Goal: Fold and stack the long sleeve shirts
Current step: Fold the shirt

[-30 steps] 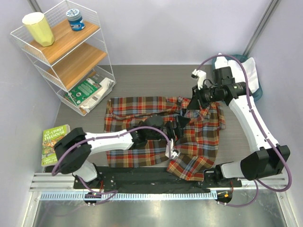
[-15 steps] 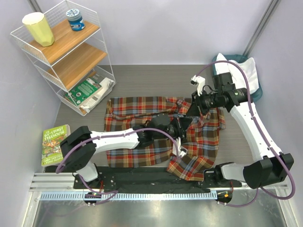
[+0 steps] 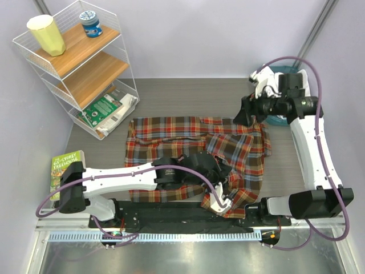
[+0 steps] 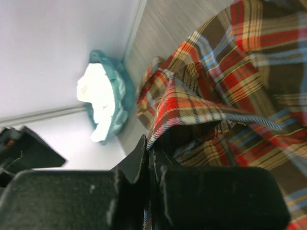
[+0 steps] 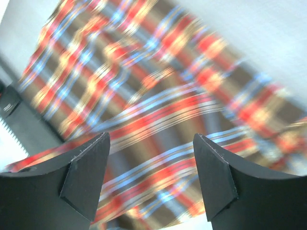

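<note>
The robot's left gripper and right gripper should pull the shirt outward by its far corners (image 3: 138, 125), because the plaid shirt's near corner (image 3: 234, 213) lies over the table's edge.
The plaid long sleeve shirt (image 3: 171, 134) lies spread across the table's middle, its right part folded and rumpled. My left gripper (image 3: 227, 178) is high over the shirt's near right part. In the left wrist view the jaws (image 4: 149, 143) are shut on an edge of the plaid shirt (image 4: 230, 96), which rises in a fold from the fingers. My right gripper (image 3: 239, 117) hangs above the shirt's far right corner. Its jaws (image 5: 151, 177) stand open and hold nothing, with the blurred plaid shirt (image 5: 144, 96) below. The white long sleeve shirt (image 3: 303, 84) sits bundled in the teal basket.
The teal basket (image 3: 279, 120) stands at the far right, and its rim (image 4: 117, 81) shows in the left wrist view. A wire shelf (image 3: 80, 68) at the far left carries a yellow cup (image 3: 47, 34), a blue jar (image 3: 90, 23) and a green package. A book (image 3: 64, 171) lies at the left edge.
My left gripper shut on the plaid shirt and drew that fold toward the near edge. My right gripper opened, let go of the shirt and pulled back to the right.
</note>
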Controlling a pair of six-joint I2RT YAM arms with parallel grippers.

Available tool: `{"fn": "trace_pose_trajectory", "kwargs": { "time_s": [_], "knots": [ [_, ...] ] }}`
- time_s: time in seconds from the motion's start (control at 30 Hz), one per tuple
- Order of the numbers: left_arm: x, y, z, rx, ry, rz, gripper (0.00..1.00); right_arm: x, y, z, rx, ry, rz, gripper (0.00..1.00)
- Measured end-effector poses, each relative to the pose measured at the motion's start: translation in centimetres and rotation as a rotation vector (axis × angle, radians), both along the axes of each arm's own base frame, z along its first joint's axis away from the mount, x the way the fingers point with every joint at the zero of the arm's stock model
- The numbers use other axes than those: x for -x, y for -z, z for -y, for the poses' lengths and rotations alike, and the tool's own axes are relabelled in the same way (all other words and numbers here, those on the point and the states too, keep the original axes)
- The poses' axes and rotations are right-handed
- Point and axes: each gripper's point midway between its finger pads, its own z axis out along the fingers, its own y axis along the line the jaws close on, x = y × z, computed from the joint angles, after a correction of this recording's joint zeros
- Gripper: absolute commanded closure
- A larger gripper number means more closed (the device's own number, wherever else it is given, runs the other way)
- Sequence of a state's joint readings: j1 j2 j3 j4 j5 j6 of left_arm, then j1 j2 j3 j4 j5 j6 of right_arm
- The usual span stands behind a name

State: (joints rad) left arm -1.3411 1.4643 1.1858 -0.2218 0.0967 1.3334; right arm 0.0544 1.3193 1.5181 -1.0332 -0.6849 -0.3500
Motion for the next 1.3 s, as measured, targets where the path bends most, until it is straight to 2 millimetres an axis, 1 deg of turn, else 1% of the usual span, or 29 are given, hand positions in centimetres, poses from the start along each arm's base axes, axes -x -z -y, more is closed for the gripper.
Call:
{"fn": "trace_pose_trajectory", "kwargs": {
  "time_s": [0.07, 0.13, 0.2, 0.3, 0.33, 0.4, 0.47, 0.53, 0.57, 0.63, 0.67, 0.73, 0.77, 0.8, 0.87, 0.93, 1.0, 1.03, 1.1, 1.13, 1.2, 1.23, 1.3],
  "knots": [
    [0.5, -0.5, -0.2, -0.009, -0.037, -0.072, 1.00, -1.8, -0.9, 1.1, 0.009, 0.031, 0.036, 0.24],
    [0.4, -0.6, -0.3, -0.021, -0.096, -0.149, 1.00, -3.5, -0.9, 1.9, 0.019, 0.055, 0.046, 0.24],
    [-0.1, -0.5, 0.3, -0.026, -0.172, -0.233, 1.00, -4.7, -0.3, 2.7, 0.024, 0.074, 0.030, 0.25],
    [-1.2, 0.0, 1.8, -0.034, -0.281, -0.364, 1.00, -6.0, 1.5, 4.0, 0.037, 0.104, -0.016, 0.25],
    [-1.8, 0.5, 2.0, -0.037, -0.321, -0.415, 1.00, -6.4, 2.0, 4.5, 0.044, 0.116, -0.028, 0.25],
    [-3.3, 1.1, 1.8, -0.040, -0.392, -0.485, 1.00, -6.8, 2.8, 5.3, 0.057, 0.136, -0.043, 0.25],
    [-5.3, 1.5, 1.0, -0.027, -0.479, -0.569, 1.00, -7.1, 3.2, 6.0, 0.071, 0.150, -0.048, 0.25],
    [-8.0, 1.0, -0.1, 0.014, -0.577, -0.651, 1.00, -7.2, 3.6, 6.5, 0.086, 0.164, -0.049, 0.25],
    [-9.6, 0.4, -0.8, 0.042, -0.628, -0.694, 1.00, -7.3, 3.8, 6.7, 0.092, 0.169, -0.047, 0.25],
    [-14.1, -1.5, -2.2, 0.144, -0.747, -0.776, 1.00, -7.5, 4.3, 7.0, 0.107, 0.180, -0.049, 0.25],
    [-15.7, -2.2, -2.8, 0.186, -0.794, -0.803, 1.00, -7.7, 4.6, 7.1, 0.110, 0.183, -0.053, 0.25],
    [-19.5, -2.9, -5.0, 0.267, -0.909, -0.862, 1.00, -8.2, 5.3, 7.3, 0.117, 0.188, -0.064, 0.24],
    [-21.1, -2.7, -6.3, 0.296, -0.971, -0.897, 1.00, -8.4, 5.8, 7.4, 0.121, 0.190, -0.072, 0.24],
    [-22.2, -2.3, -7.4, 0.314, -1.022, -0.927, 1.00, -8.6, 6.3, 7.5, 0.123, 0.191, -0.083, 0.24],
    [-24.1, -0.6, -9.8, 0.338, -1.142, -1.012, 1.00, -9.1, 7.5, 7.6, 0.127, 0.193, -0.111, 0.24],
    [-25.2, 2.2, -12.6, 0.349, -1.275, -1.111, 1.00, -9.4, 9.0, 7.7, 0.128, 0.192, -0.145, 0.26],
    [-25.5, 4.9, -14.7, 0.348, -1.383, -1.189, 1.00, -9.4, 10.2, 7.7, 0.128, 0.190, -0.175, 0.27],
    [-25.5, 6.5, -15.9, 0.347, -1.441, -1.234, 1.00, -9.4, 10.8, 7.6, 0.128, 0.188, -0.191, 0.29],
    [-25.1, 9.6, -18.3, 0.333, -1.556, -1.313, 1.00, -9.3, 11.8, 7.6, 0.128, 0.187, -0.215, 0.32],
    [-24.8, 10.9, -19.4, 0.328, -1.608, -1.348, 1.00, -9.1, 12.3, 7.5, 0.128, 0.184, -0.228, 0.35],
    [-24.3, 12.9, -21.3, 0.325, -1.693, -1.406, 1.00, -8.9, 13.0, 7.5, 0.131, 0.181, -0.246, 0.38],
    [-24.2, 13.6, -21.9, 0.327, -1.722, -1.427, 1.00, -8.8, 13.4, 7.4, 0.134, 0.180, -0.254, 0.42],
    [-24.0, 14.5, -23.2, 0.341, -1.774, -1.469, 1.00, -8.7, 14.1, 7.3, 0.143, 0.177, -0.264, 0.45]
  ]
}}
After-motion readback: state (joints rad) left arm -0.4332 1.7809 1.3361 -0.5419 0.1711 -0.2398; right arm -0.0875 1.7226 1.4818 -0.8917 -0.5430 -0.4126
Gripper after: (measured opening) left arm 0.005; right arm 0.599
